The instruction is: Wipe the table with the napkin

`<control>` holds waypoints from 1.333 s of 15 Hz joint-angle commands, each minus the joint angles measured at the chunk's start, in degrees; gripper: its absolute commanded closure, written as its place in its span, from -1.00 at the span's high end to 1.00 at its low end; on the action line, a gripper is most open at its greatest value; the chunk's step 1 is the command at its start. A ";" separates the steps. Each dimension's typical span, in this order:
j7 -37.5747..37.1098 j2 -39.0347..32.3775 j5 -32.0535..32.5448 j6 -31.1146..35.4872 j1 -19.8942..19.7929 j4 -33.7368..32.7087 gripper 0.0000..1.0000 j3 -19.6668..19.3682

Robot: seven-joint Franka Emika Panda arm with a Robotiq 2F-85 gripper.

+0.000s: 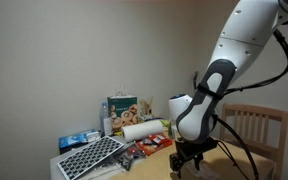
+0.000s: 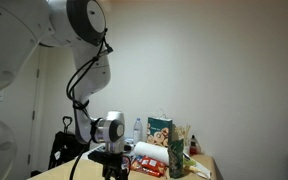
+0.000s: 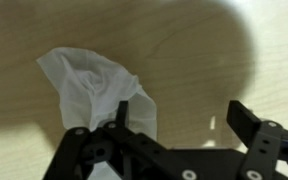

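Observation:
The robot's open fingers span wood beside the napkin's edge (image 3: 146,100), so its gripper should turn and move over the napkin's middle (image 3: 102,93) before it closes to wipe.
In the wrist view the crumpled white napkin (image 3: 89,85) lies on the light tan table (image 3: 194,50), left of centre. My gripper (image 3: 184,118) is open just above the table. Its left finger overlaps the napkin's right edge and its right finger is over bare wood. Nothing is between the jaws. In both exterior views the gripper (image 1: 187,160) (image 2: 115,166) hangs low over the table (image 1: 219,165) (image 2: 69,172); the napkin is visible under it in the first.
A white paper towel roll (image 1: 144,129) (image 2: 149,151), snack packages (image 1: 124,108) (image 2: 160,132), a green pouch (image 2: 177,158) and a black-and-white grid board (image 1: 89,155) sit at the table's end. A slatted wooden chair (image 1: 259,125) stands behind the arm.

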State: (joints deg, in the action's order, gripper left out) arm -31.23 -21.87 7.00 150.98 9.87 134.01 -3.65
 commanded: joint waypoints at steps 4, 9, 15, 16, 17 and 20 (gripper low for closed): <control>0.99 -0.43 -1.95 2.09 -0.79 0.58 0.21 -1.60; -10.45 0.00 3.69 13.84 5.29 3.15 -0.47 -10.58; -8.49 -1.04 3.84 13.08 6.28 1.64 -0.02 -11.81; -10.38 -0.93 4.22 12.36 7.44 1.75 0.59 -12.83; -12.10 -0.52 3.50 11.15 8.04 2.15 0.72 -13.02; -21.21 -0.27 4.31 10.58 11.27 2.96 0.99 -15.87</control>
State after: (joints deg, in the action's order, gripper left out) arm -45.16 -22.88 11.17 163.04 17.96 135.82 -17.06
